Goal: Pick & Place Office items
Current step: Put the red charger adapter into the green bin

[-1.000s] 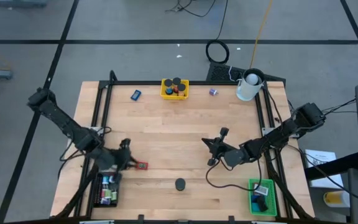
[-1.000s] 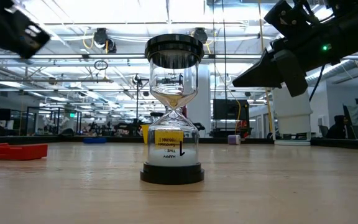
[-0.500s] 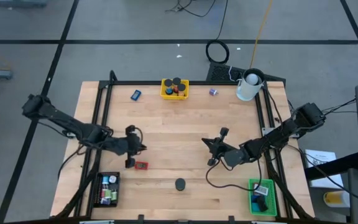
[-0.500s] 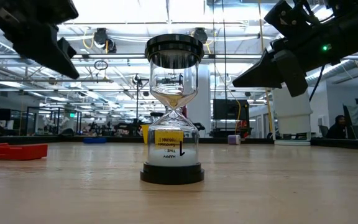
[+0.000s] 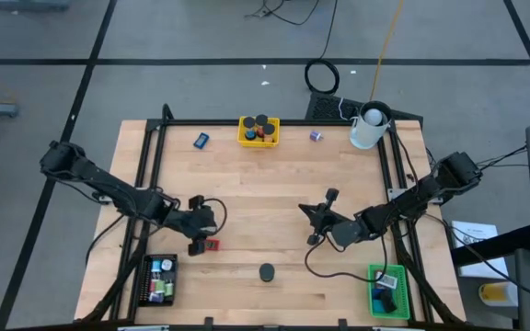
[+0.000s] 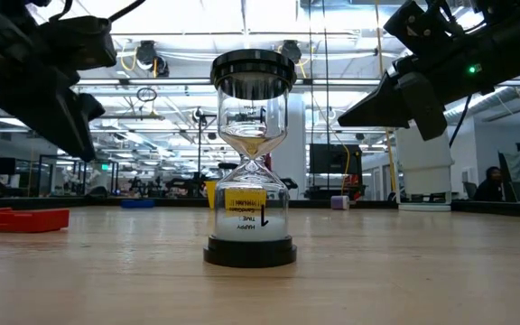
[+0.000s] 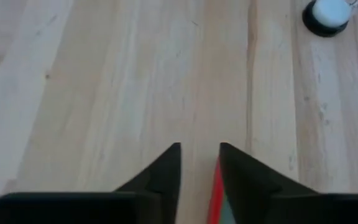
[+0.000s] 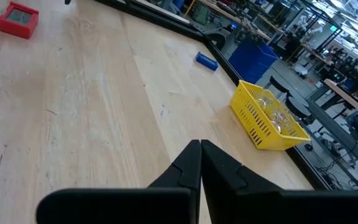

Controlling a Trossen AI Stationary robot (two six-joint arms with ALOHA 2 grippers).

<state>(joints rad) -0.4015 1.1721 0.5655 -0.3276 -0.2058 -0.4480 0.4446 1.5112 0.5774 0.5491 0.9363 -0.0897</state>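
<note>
The red block's edge (image 7: 216, 194) is under one finger of my slanted left gripper, and the gap between the fingers is narrow. I should open wider, turn upright and straddle the block (image 5: 212, 245).
A small red block (image 5: 211, 245) lies flat on the wooden table, left of centre; it also shows in the low view (image 6: 21, 219) and the right wrist view (image 8: 17, 18). My left gripper (image 5: 198, 241) hangs just above it, slanting down, fingers open by a narrow gap (image 7: 199, 149). A sliver of the red block (image 7: 215, 186) shows beside one finger. My right gripper (image 5: 315, 223) waits shut (image 8: 201, 149) right of centre, above the table. A blue item (image 5: 201, 140) and a purple item (image 5: 316, 135) lie near the far edge.
An hourglass (image 5: 266, 273) stands near the front edge. A yellow tray (image 5: 259, 131) with items sits at the far edge, a white cup (image 5: 368, 127) at the far right. A black tray (image 5: 157, 280) sits front left, a green tray (image 5: 389, 290) front right.
My left gripper has swung from beside the black tray toward the table's right, then come down over the red block. The red block has stayed where it was.
</note>
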